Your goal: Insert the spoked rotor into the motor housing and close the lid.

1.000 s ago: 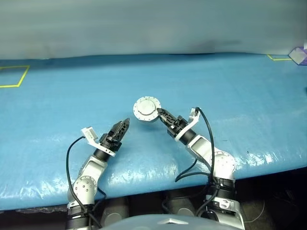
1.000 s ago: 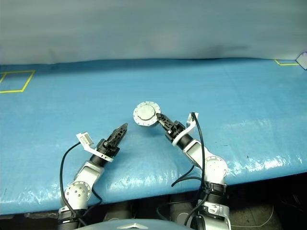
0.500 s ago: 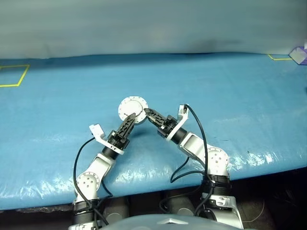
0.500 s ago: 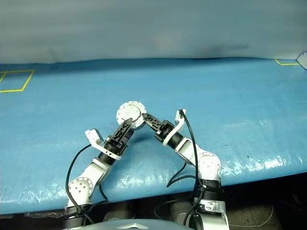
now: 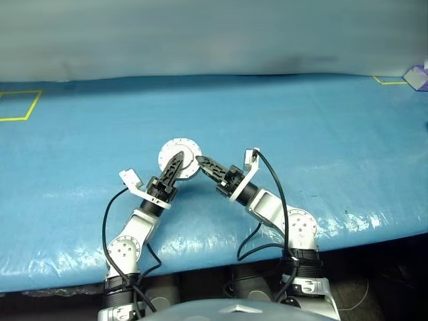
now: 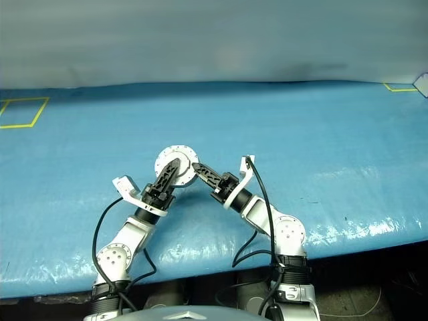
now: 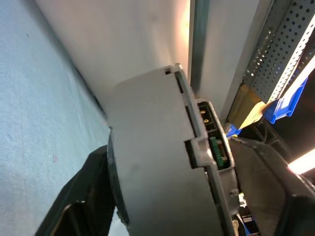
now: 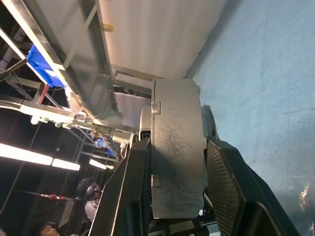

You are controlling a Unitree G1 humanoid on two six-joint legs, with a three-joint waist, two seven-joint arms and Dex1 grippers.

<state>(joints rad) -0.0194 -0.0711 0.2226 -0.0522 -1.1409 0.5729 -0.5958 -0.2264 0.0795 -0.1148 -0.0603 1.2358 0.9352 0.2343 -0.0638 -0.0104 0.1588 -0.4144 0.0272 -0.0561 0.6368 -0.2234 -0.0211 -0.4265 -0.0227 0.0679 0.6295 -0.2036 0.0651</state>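
Observation:
Next, my right gripper opens and backs away from the closed motor housing [image 5: 192,148] both grippers clamp, before my left gripper puts it down on the blue cover [image 5: 115,152].
The motor housing [image 8: 177,162] hangs a little above the blue table, held roughly flat, lid side up. Its round grey lid [image 5: 188,151] is closed on it and faces the head camera. My right gripper [image 5: 200,161] is shut on the housing's right edge, with its fingers [image 8: 224,177] pressed against both flat sides. My left gripper [image 5: 178,160] comes in from the lower left. It is closing on the housing [image 7: 152,162], and one of its fingers [image 7: 83,196] lies across the lid's face. The spoked rotor is out of view.
The blue table cover [image 5: 301,120] stretches wide around both arms, with its front edge just below the elbows. A yellow tape square [image 5: 17,107] marks the far left. Another tape corner [image 5: 388,81] and a small purple-white box [image 5: 416,76] sit at the far right.
My right gripper carried the housing to the left. My left gripper rose to the right, reached the housing and began to close its fingers around it.

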